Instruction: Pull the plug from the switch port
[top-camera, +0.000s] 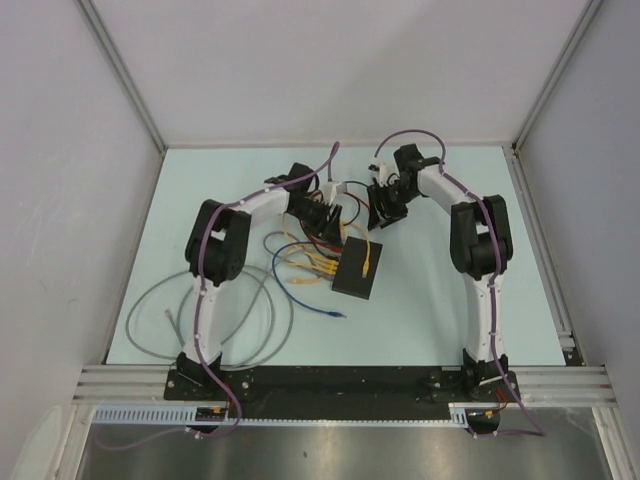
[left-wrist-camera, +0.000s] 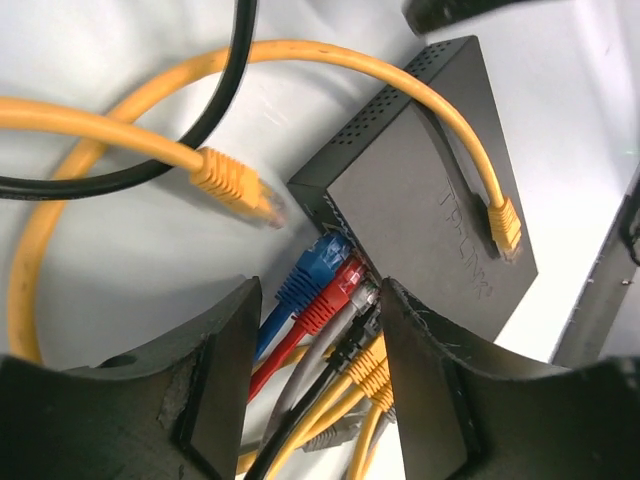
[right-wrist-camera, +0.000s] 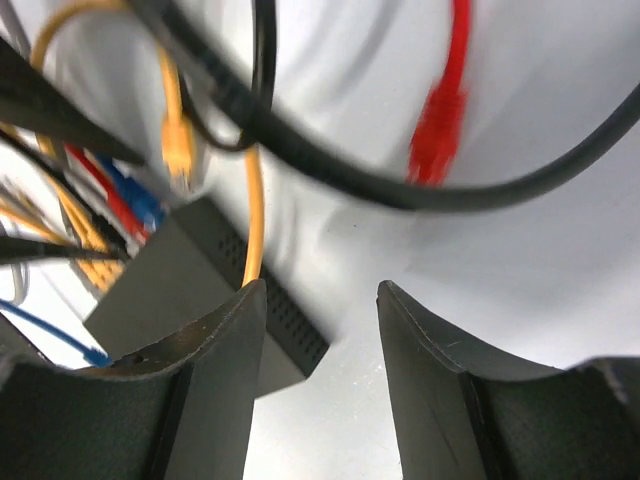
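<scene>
My gripper is going to pull the blue plug out. The blue cable bows (top-camera: 274, 268) from its plug to a loose end (top-camera: 338, 315), so I expect that end of the cable to slide a little then.
The black switch (top-camera: 357, 270) lies flat mid-table; it also shows in the left wrist view (left-wrist-camera: 430, 210) and the right wrist view (right-wrist-camera: 170, 290). Plugs sit in its socket row: blue (left-wrist-camera: 318, 265), red (left-wrist-camera: 340, 290), grey (left-wrist-camera: 362, 297), a black one and several yellow ones (left-wrist-camera: 372, 365). My left gripper (top-camera: 326, 214) (left-wrist-camera: 318, 320) is open, its fingers either side of these plugged cables, touching none that I can see. My right gripper (top-camera: 386, 204) (right-wrist-camera: 322, 300) is open and empty, above the switch's far corner.
A loose yellow plug (left-wrist-camera: 505, 225) rests on top of the switch and another (left-wrist-camera: 235, 185) hangs beside it. A loose red plug (right-wrist-camera: 437, 120) and black cables (right-wrist-camera: 300, 150) lie behind. A grey cable coil (top-camera: 200, 315) and a blue cable end (top-camera: 335, 315) lie near left.
</scene>
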